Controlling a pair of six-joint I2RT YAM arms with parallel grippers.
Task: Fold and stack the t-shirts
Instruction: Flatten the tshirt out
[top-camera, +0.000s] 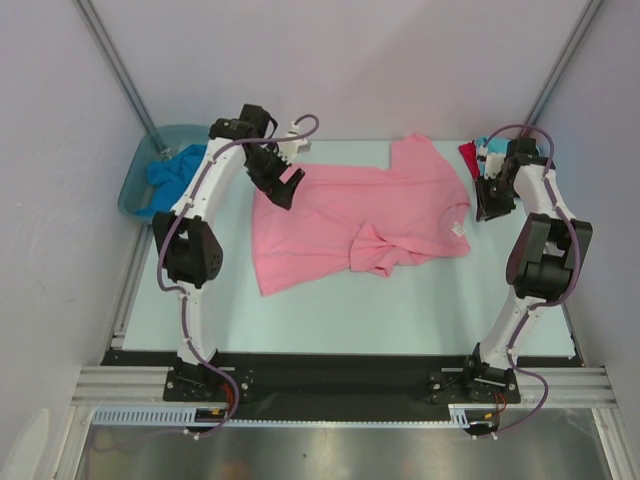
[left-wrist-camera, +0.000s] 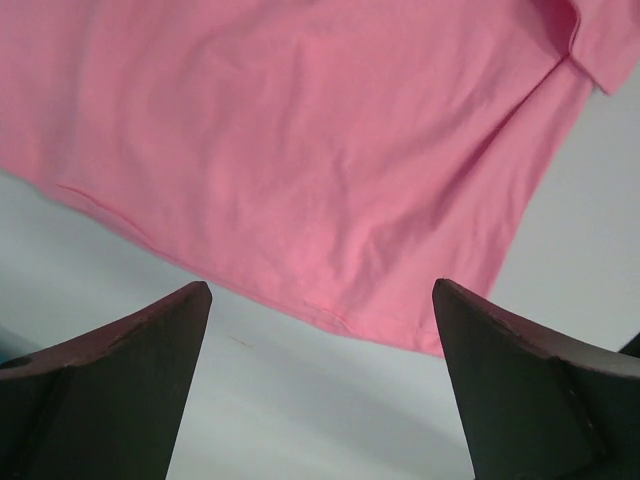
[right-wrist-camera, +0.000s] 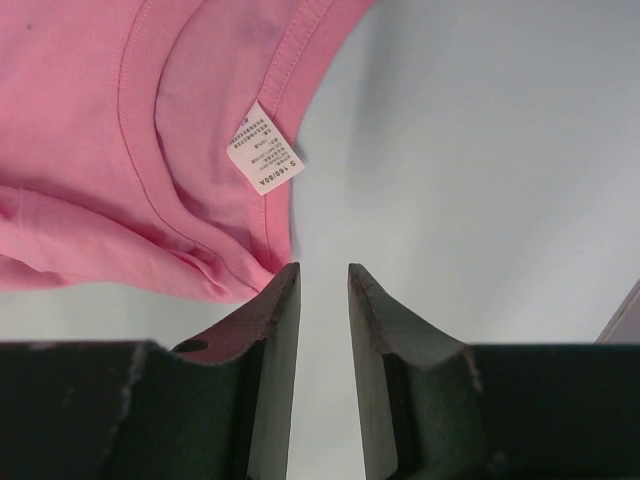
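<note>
Next, I pull the near hem corner (top-camera: 264, 291) straight with my left gripper before folding, because the pink t-shirt's near side (top-camera: 307, 281) slants from the bunched sleeve to the hem.
A large pink t-shirt (top-camera: 340, 220) lies spread on the table, one sleeve bunched near its lower middle. My left gripper (top-camera: 283, 185) hovers over the shirt's left hem, open wide. In the left wrist view the hem of the pink t-shirt (left-wrist-camera: 300, 150) lies just beyond the left gripper (left-wrist-camera: 320, 285). My right gripper (top-camera: 490, 205) sits just right of the collar. In the right wrist view its jaws stand narrowly apart with only bare table between them, the right gripper (right-wrist-camera: 323, 268) beside the pink collar (right-wrist-camera: 100, 130) and its white label (right-wrist-camera: 265, 148).
A grey-blue tub (top-camera: 135, 185) at the back left holds a blue t-shirt (top-camera: 170, 175). A red t-shirt (top-camera: 468, 155) and a bit of turquoise cloth (top-camera: 485, 148) lie at the back right behind the right arm. Walls close in on both sides.
</note>
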